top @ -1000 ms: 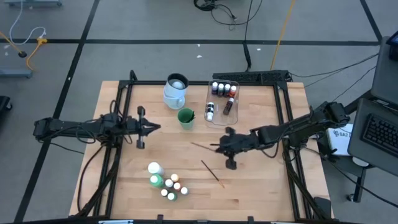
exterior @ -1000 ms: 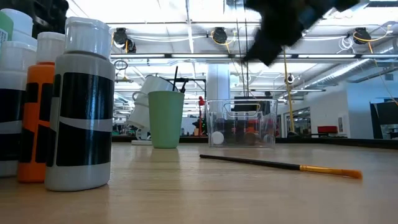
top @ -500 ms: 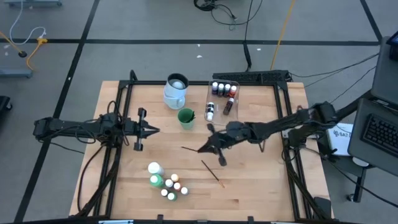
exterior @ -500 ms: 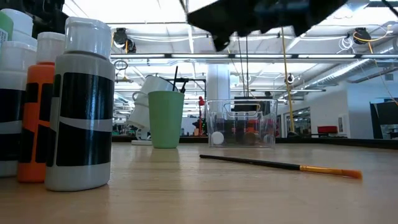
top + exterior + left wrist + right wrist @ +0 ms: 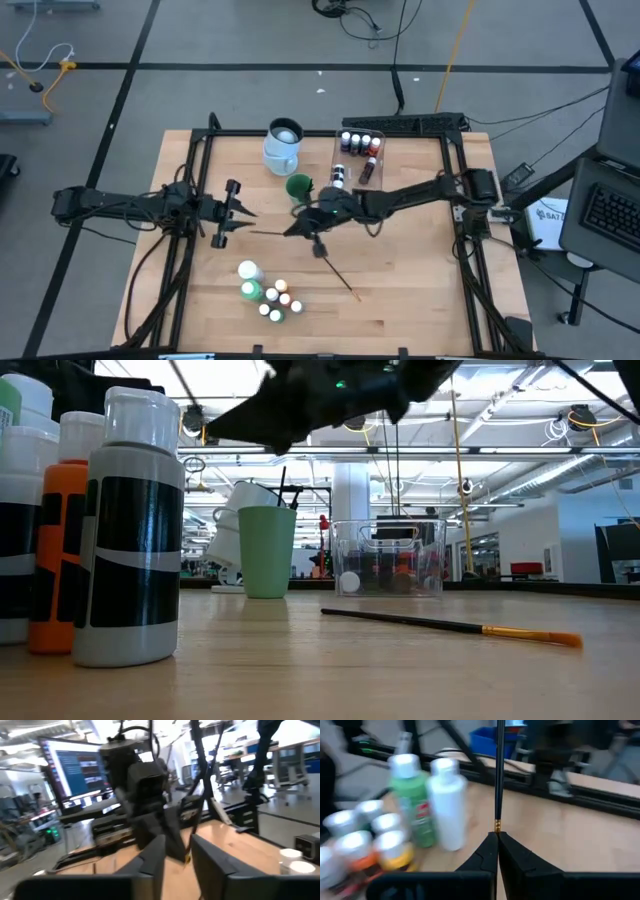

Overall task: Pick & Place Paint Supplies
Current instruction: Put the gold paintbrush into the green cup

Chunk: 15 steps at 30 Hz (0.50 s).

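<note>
The brush's handle point(image 5: 265, 233) is toward my left gripper, which should take it before reaching the green cup, as my right gripper pinches the brush by its gold ferrule point(image 5: 497, 825).
My right gripper point(image 5: 303, 224) reaches over the table's middle, shut on a thin dark brush point(image 5: 270, 230) that points toward the left arm. My left gripper point(image 5: 240, 211) hovers open just off the brush's free end; in its wrist view its fingers point(image 5: 150, 862) frame the right gripper. A second brush point(image 5: 340, 275) lies flat on the wood. Tiny capped bottles and the white and green bottles point(image 5: 265, 290) stand near the near edge. More small bottles sit in the clear tub point(image 5: 357, 160). My right gripper pinches the brush at its gold ferrule point(image 5: 496, 826), between the tips of the two fingers. The dark handle point(image 5: 498, 775) runs straight out ahead of the fingers, along them. The brush is lifted clear of the table and lies roughly level.
A green cup point(image 5: 298, 187) holding dark brushes stands just beyond my right gripper, with the pale-blue jug point(image 5: 283, 146) behind it. Black frame rails point(image 5: 195, 200) run along both table sides. Bare wood point(image 5: 410, 270) lies at the near right.
My right gripper has carried the brush from the table's right-centre toward the left, lifted clear, ending near the green cup with the handle pointing at my left gripper. Its fingers stay shut on the brush.
</note>
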{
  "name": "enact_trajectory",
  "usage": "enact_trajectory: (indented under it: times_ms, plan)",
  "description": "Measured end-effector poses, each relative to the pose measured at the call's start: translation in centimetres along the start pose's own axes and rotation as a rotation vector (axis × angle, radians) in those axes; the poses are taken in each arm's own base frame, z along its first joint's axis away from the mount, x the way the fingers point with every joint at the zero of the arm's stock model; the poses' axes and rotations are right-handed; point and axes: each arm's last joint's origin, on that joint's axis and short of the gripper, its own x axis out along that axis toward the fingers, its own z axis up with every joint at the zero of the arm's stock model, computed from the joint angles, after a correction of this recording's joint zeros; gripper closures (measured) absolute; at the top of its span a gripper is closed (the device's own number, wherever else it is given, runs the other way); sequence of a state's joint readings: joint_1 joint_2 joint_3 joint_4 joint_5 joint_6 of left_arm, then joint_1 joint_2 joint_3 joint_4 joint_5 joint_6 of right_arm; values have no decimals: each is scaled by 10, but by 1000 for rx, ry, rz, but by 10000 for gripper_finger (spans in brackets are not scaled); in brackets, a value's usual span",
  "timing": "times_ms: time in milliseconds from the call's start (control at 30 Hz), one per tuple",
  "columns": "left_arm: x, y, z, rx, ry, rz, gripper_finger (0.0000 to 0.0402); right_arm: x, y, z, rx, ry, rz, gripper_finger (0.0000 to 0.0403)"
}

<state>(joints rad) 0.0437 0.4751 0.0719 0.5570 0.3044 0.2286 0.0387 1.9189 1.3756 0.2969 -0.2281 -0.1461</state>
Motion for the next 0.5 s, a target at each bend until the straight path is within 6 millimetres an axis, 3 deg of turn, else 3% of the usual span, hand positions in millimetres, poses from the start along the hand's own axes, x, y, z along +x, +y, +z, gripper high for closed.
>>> enact_trajectory:
  times_ms: [100,300,500]
  plan:
    - [0,-1,1,-11,-16,-18,243,8,-5,1,-34,2,-28,403]
    - [2,-6,5,22,-58,-58,137,6,-18,3,-49,-21,-81,403]
    - [2,-9,16,25,-161,-70,98,6,-17,0,-41,9,-74,403]
